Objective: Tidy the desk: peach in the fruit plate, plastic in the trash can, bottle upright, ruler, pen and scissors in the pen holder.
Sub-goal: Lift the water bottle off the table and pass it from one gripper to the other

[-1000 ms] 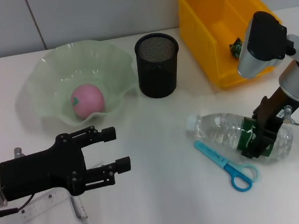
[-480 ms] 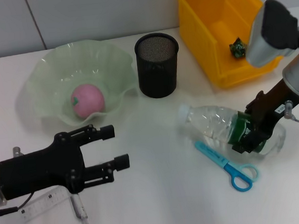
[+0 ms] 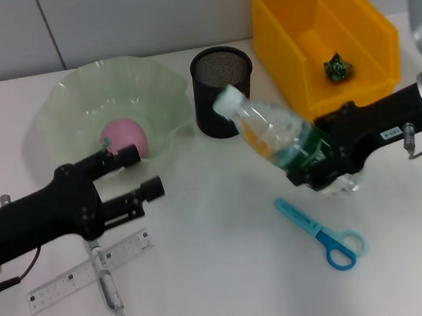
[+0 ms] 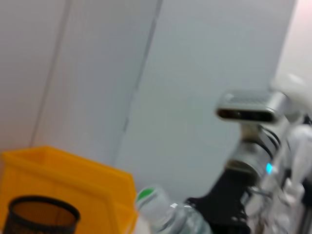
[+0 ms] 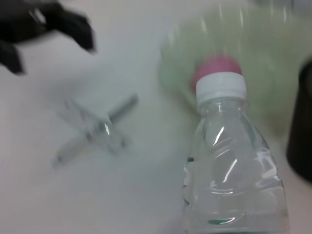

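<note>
The bottle's neck is free with my right gripper on the green label (image 3: 309, 147), so my left gripper goes on approaching the neck before it closes below the white cap (image 3: 248, 115).
My right gripper (image 3: 313, 160) is shut on the clear bottle (image 3: 272, 133) at its green label. It holds the bottle tilted above the table, white cap (image 3: 228, 100) toward the pen holder (image 3: 223, 89). In the right wrist view the bottle (image 5: 229, 165) is at the lower right. The pink peach (image 3: 124, 136) lies in the green fruit plate (image 3: 78, 96). A crumpled plastic piece (image 3: 334, 67) sits in the yellow trash can (image 3: 292, 68). Blue scissors (image 3: 320, 234) lie in front of the bottle. My left gripper (image 3: 141, 171) hovers open by the plate, above the ruler (image 3: 87, 273) and pen (image 3: 108, 284).
The yellow trash can stands at the back right beside the black mesh pen holder. The left wrist view shows the trash can (image 4: 68, 173), the pen holder (image 4: 39, 222), the bottle cap (image 4: 148, 197) and the right arm (image 4: 248, 146) against a grey wall.
The right gripper has raised the bottle off the table and swung its cap up and to the left. The left arm drew back toward the plate, uncovering the ruler and pen.
</note>
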